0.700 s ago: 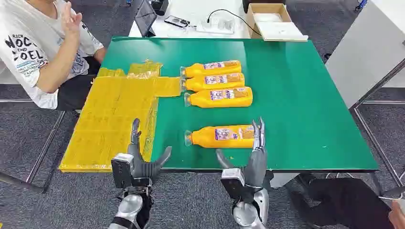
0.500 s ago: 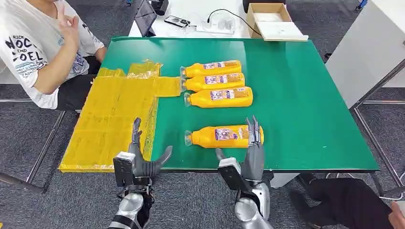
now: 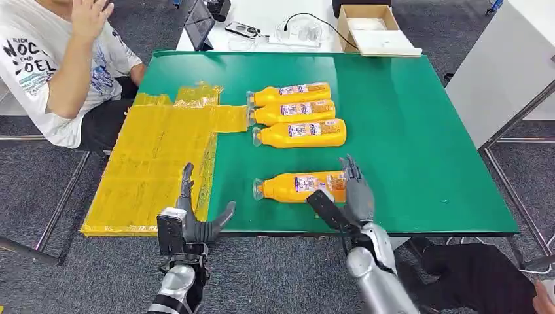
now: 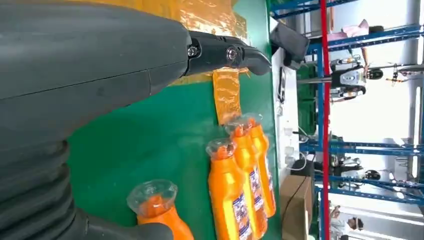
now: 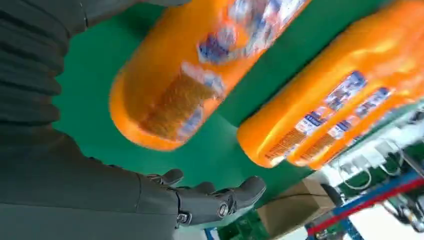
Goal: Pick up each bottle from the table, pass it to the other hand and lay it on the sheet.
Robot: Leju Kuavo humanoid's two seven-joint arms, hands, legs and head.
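The near bottle is lying with its small-print label facing up. I expect a front label with large letters to come into view when I turn the bottle over.
Four orange juice bottles lie on their sides on the green table. Three form a row at the back. The fourth, the near bottle, lies alone toward the front edge. My right hand reaches over that bottle's base end, fingers on its far side and thumb on the near side, spread and not closed. The right wrist view shows this bottle in the gap beside the fingers. My left hand is open at the front edge beside the yellow sheet. The near bottle's cap appears in the left wrist view.
A person sits at the table's far left corner with one hand raised. Behind the table are a cardboard box, cables and a tablet. A grey cabinet stands to the right.
My right hand has moved forward and turned over the base end of the near bottle. The left hand has stayed put. The person's hand has risen.
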